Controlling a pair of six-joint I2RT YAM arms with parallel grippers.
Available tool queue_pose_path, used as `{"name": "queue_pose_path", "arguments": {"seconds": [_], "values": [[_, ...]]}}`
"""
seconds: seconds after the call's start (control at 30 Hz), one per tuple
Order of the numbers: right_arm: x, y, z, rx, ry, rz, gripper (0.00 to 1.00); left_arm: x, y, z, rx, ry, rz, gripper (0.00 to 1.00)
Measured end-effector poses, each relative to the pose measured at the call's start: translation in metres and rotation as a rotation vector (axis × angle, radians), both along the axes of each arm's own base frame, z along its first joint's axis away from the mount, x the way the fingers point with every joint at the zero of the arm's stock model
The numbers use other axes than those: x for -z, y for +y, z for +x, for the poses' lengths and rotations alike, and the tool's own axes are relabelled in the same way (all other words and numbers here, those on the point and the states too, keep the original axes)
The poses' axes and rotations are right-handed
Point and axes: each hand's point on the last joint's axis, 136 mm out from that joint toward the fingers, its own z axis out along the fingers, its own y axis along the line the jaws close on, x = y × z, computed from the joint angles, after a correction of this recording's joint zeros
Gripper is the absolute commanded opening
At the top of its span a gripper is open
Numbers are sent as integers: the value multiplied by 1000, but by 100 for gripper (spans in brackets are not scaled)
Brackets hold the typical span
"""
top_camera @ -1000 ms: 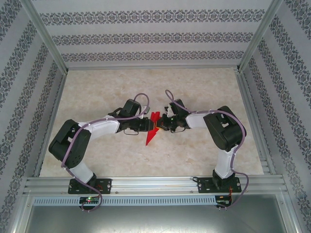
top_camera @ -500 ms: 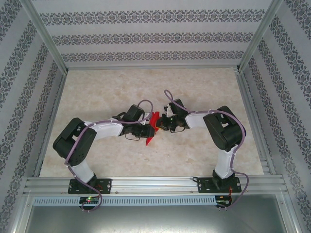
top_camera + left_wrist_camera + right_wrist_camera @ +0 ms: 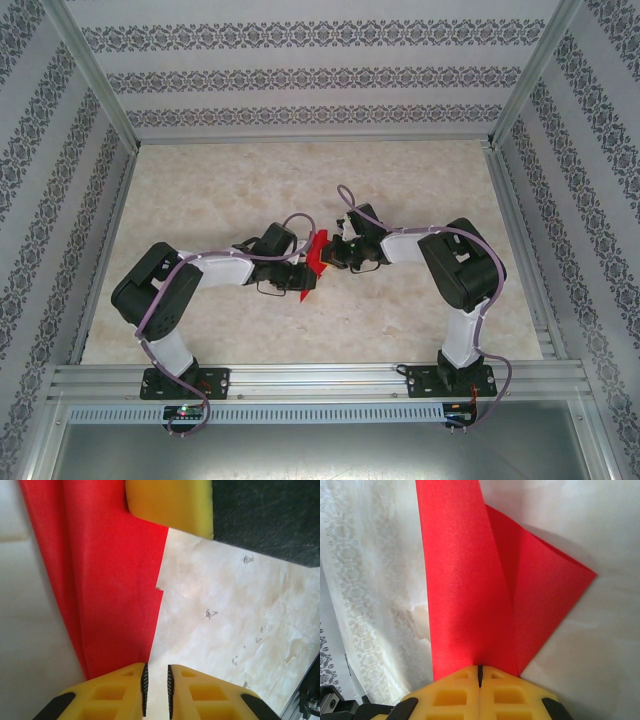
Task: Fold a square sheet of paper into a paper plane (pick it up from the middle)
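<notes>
The red paper's edge (image 3: 151, 649) is next to the gap between the left gripper's fingers, so the robot's left gripper should move back to the pointed tip (image 3: 304, 297) and straddle it.
The square sheet of paper (image 3: 316, 252) is bright red and folded into a narrow, creased, pointed shape like a paper plane. It lies on the table between the two arms. My right gripper (image 3: 480, 670) is shut on one end of the paper (image 3: 470, 590), with two folded layers fanning away from its fingers. My left gripper (image 3: 156, 680) sits close at the paper's (image 3: 110, 580) edge. Its jaws stand a narrow gap apart with only table showing between them, and the paper lies just left of its left finger. A yellow finger of the right gripper (image 3: 170, 502) presses the paper's far end.
The beige marble-patterned table (image 3: 420, 190) spreads around both arms. Patterned walls and an aluminium frame (image 3: 310, 380) enclose it, and the frame rail runs along the near edge at the arm bases.
The left arm has come down and shifted slightly toward the near edge. The paper has barely moved, and its long point still reaches toward the near edge. The right gripper keeps its hold.
</notes>
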Motion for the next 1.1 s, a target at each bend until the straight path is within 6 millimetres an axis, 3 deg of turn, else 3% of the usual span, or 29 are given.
{"name": "queue_pose_path", "arguments": {"seconds": [0.27, 0.63, 0.83, 1.1], "values": [[0, 0, 0, -7, -2, -5, 5, -3, -4, -3, 13, -11, -11, 25], [0, 0, 0, -13, -3, -8, 5, -55, 15, 3, -74, -168, 33, 30], [0, 0, 0, -13, -3, -8, 5, -35, 25, -14, -99, -167, 180, 33], [0, 1, -1, -16, -5, -9, 5, -17, 24, -28, -96, -177, 309, 33]]}}
